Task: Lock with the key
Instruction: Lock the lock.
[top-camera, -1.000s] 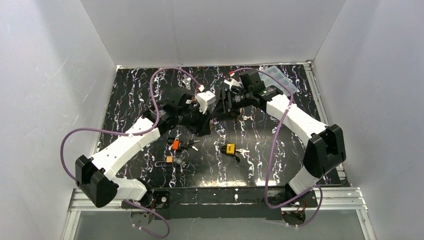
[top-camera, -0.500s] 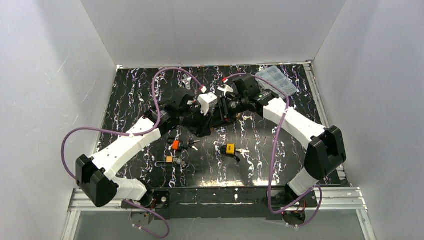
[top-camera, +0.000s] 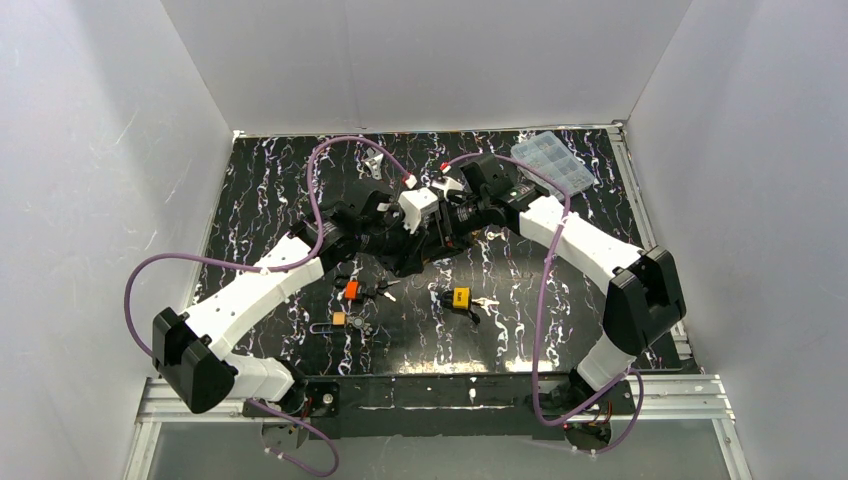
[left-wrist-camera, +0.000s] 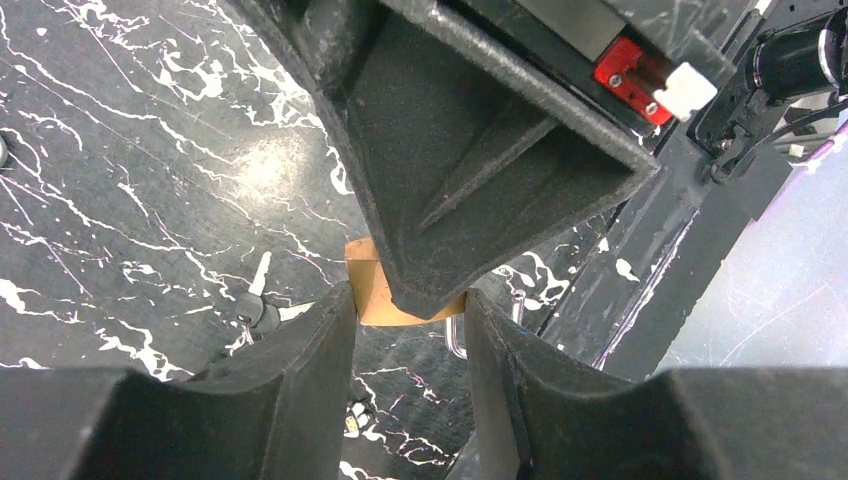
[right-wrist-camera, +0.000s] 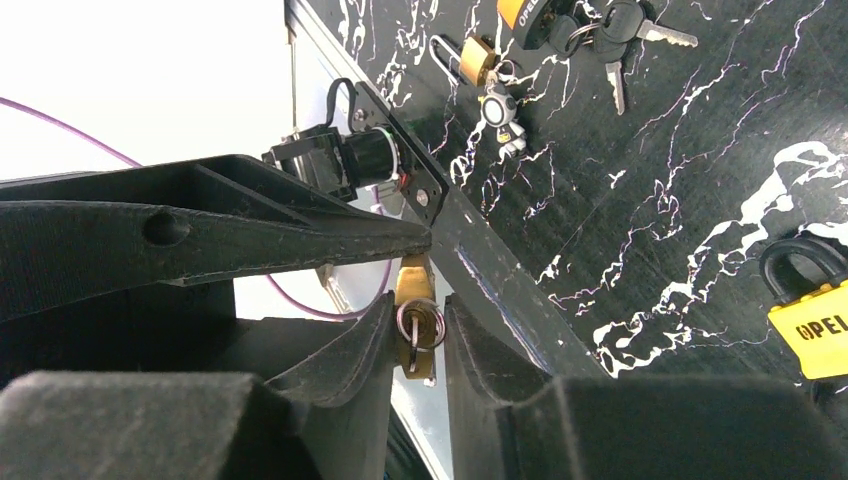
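Note:
The brass padlock's body has my left gripper on it and the shackle is free. My left gripper should grab the shackle while my right gripper holds the padlock's body.
A small brass padlock hangs above the table between my two grippers at mid-table. My left gripper is shut on its body; the steel shackle shows below it. In the top view the left gripper meets the right gripper tip to tip. In the right wrist view my right gripper is shut on the key with its ring, which sits in the bottom of the brass padlock. The right gripper's finger hides most of the padlock in the left wrist view.
On the black marbled table lie an orange padlock with keys, a small brass padlock with a keychain figure, a yellow padlock with keys, a loose key and a clear plastic box at the back right. White walls enclose the table.
My right gripper has moved left and down toward the left gripper, closing the gap until the two meet at the padlock. The left arm has barely moved.

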